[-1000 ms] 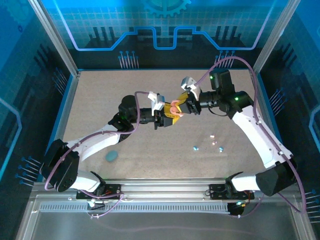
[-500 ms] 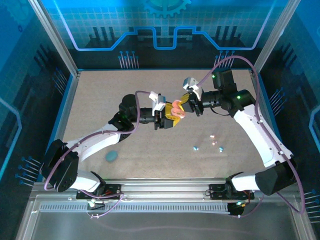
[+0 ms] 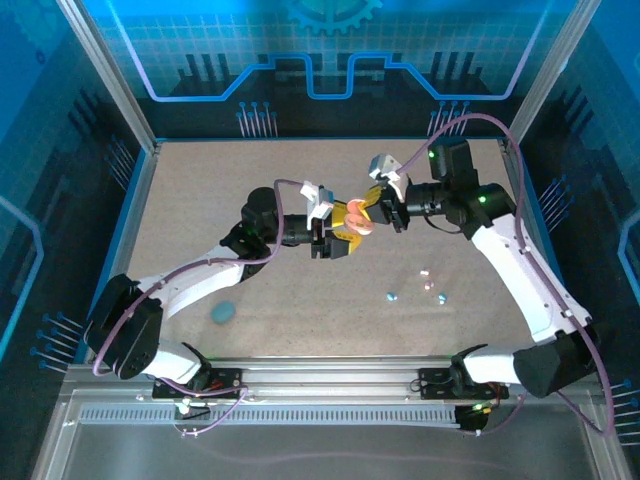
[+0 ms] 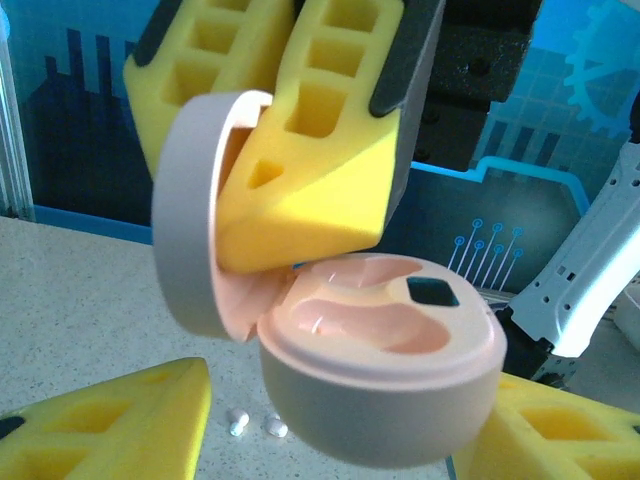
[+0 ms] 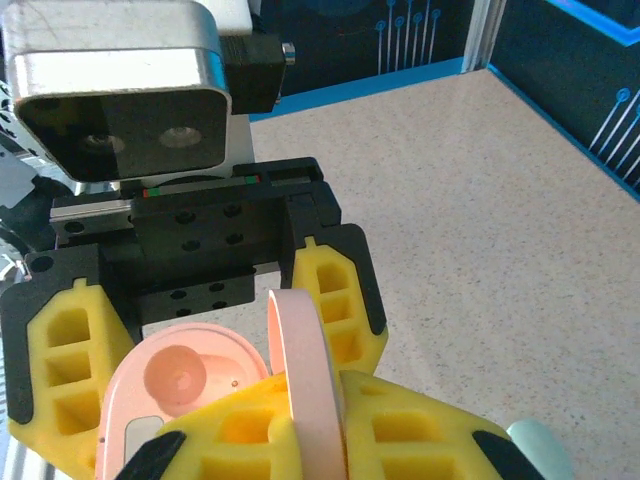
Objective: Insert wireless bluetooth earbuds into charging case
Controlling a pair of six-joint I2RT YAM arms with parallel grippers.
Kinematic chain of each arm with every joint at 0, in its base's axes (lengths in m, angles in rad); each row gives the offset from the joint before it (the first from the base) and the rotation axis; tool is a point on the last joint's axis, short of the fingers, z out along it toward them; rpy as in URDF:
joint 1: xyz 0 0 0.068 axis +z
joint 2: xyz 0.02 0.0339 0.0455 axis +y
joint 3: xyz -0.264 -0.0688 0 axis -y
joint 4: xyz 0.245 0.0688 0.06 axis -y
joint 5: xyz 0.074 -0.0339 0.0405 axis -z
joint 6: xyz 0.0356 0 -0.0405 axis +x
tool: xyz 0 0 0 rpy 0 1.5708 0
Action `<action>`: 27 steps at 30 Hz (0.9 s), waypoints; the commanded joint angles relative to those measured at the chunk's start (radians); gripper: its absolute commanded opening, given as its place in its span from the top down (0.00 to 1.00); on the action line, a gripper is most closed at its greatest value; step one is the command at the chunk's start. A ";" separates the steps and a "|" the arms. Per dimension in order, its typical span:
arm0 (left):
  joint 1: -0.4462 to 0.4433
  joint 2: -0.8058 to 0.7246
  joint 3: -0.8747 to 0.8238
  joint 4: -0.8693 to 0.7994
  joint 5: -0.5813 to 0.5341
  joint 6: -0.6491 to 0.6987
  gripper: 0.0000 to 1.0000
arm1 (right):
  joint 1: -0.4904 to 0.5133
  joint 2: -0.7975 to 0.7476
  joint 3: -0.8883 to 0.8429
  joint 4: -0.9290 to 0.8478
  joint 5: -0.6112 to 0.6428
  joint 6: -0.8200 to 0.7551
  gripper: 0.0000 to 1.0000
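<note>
Next, I steady the lid with my right gripper while my left gripper takes the base deeper [image 4: 385, 405], since it sits shallow and off-centre between my left gripper's fingers.
A pink charging case [image 3: 356, 222] hangs open in mid-air between the two arms. Its lid [image 4: 190, 200] stands up at the left of its base [image 4: 380, 370], whose two wells show nothing inside. My right gripper [image 3: 374, 209] is shut on the lid [image 5: 310, 370], pinching it edge-on between its yellow pads [image 5: 440, 420]. My left gripper [image 3: 337, 236] is open, its pads [image 4: 100, 420] either side of the base with a gap showing on the left. Several tiny earbuds [image 3: 392, 296] lie on the table to the right; two whitish ones [image 4: 237, 422] show under the case.
A teal oval case [image 3: 223, 312] lies near the front left of the speckled table [image 3: 200, 200]. Metal posts and blue walls [image 3: 130, 200] fence in the table. Purple cables loop over both arms.
My left gripper's jaws have spread apart off the case base. The right gripper has kept its pinch on the lid and shifted slightly right.
</note>
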 commanded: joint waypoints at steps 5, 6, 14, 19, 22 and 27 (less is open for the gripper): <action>0.003 0.007 0.047 0.014 0.015 -0.031 0.30 | 0.018 -0.058 -0.041 0.062 0.077 -0.012 0.93; 0.003 0.009 0.047 0.017 0.014 -0.034 0.30 | 0.020 -0.060 -0.043 0.064 0.081 -0.017 0.93; 0.002 0.026 0.064 0.031 0.022 -0.056 0.30 | 0.036 -0.063 -0.049 0.064 0.093 -0.030 0.92; 0.003 0.026 0.066 0.027 0.024 -0.056 0.37 | 0.039 -0.064 -0.053 0.067 0.099 -0.031 0.92; 0.003 0.027 0.067 0.024 0.020 -0.054 0.40 | 0.041 -0.065 -0.053 0.069 0.100 -0.033 0.92; 0.003 0.031 0.070 0.025 0.021 -0.052 0.39 | 0.044 -0.063 -0.055 0.069 0.107 -0.033 0.92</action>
